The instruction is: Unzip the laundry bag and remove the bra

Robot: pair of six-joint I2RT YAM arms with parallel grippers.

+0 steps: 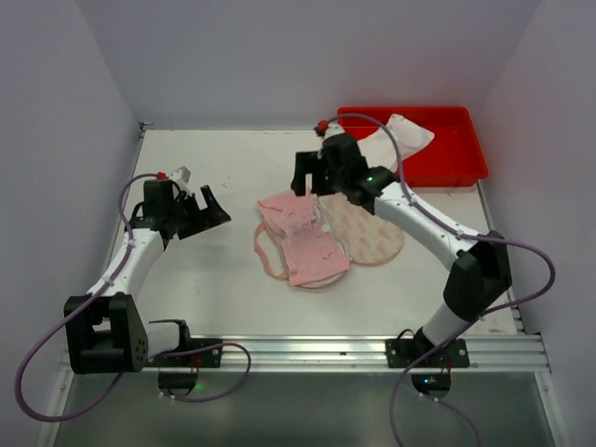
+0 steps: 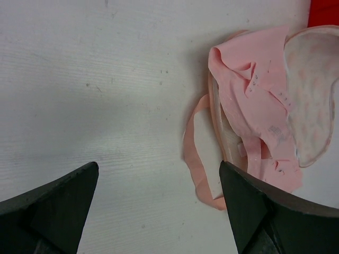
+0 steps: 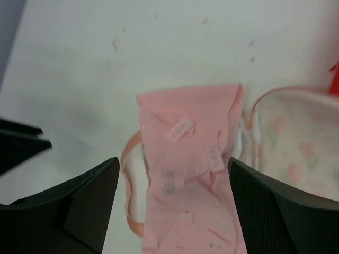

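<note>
The laundry bag's flap (image 1: 366, 230) is open next to the pink bra, so my right gripper should keep going down toward the bra's middle (image 1: 302, 235) until its fingers close there.
The pink bra (image 1: 303, 237) lies crumpled mid-table, the laundry bag's strap looping out to the left. The laundry bag (image 1: 371, 233), cream with pink print, lies flat against the bra's right side, partly covered by it. My right gripper (image 1: 312, 179) is open and empty, hovering over the bra's far edge; in the right wrist view the bra (image 3: 185, 174) fills the gap between its fingers (image 3: 173, 161), with the bag (image 3: 291, 143) to the right. My left gripper (image 1: 209, 209) is open and empty, left of the bra. In the left wrist view it (image 2: 159, 174) faces bare table beside the bra (image 2: 254, 106) and the bag (image 2: 312, 95).
A red tray (image 1: 447, 166) stands at the back right with a white cloth (image 1: 400, 138) in it; its corner shows in the left wrist view (image 2: 324, 11). White walls enclose the table on the left, back and right. The left gripper's finger (image 3: 21, 140) shows in the right wrist view.
</note>
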